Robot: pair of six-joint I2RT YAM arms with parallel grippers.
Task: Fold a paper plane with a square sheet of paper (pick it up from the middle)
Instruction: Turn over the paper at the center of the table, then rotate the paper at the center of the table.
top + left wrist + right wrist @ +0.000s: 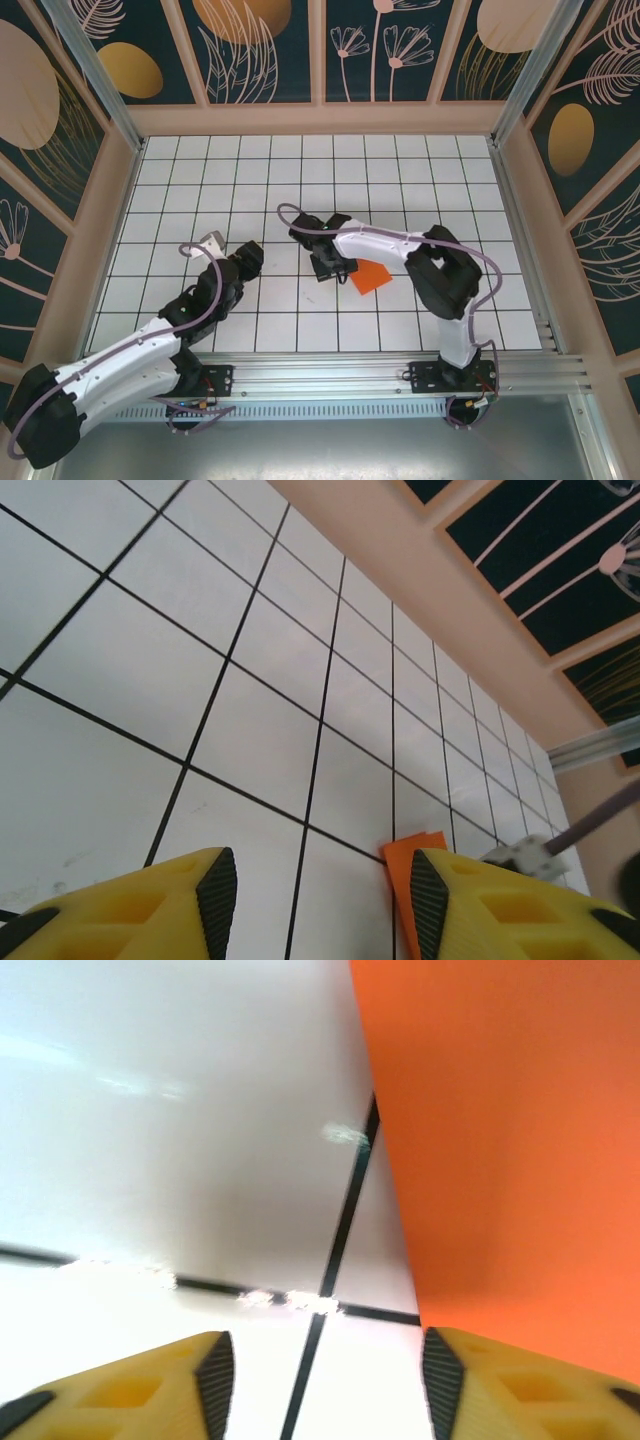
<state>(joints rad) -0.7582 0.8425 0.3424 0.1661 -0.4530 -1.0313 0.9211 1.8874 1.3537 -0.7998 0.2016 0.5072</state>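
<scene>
Next, I back my right gripper off to the paper's opposite edge (387, 271), since my right arm lies across the paper, over the edge (355, 284) facing my left gripper.
The square sheet of paper (371, 277) is bright orange and lies folded small on the white grid table, just right of my right gripper (329, 266). In the right wrist view the paper (500, 1140) lies flat along the right side, its near edge reaching the right fingertip (437, 1370). My right gripper (325, 1372) is open over bare tile. My left gripper (247, 257) hovers several tiles to the paper's left. In its own view the left gripper (325, 882) is open with nothing between its fingers, and a corner of the paper (410, 852) peeks out behind the right finger. Whether the fold has the paper plane's point, I cannot tell.
The table (250, 170) is white tiles with black grid lines, walled by a pink frame (320, 118) and patterned panels. An aluminium rail (330, 375) carries the arm bases along the near edge. The right arm's elbow (445, 275) stands just right of the paper.
</scene>
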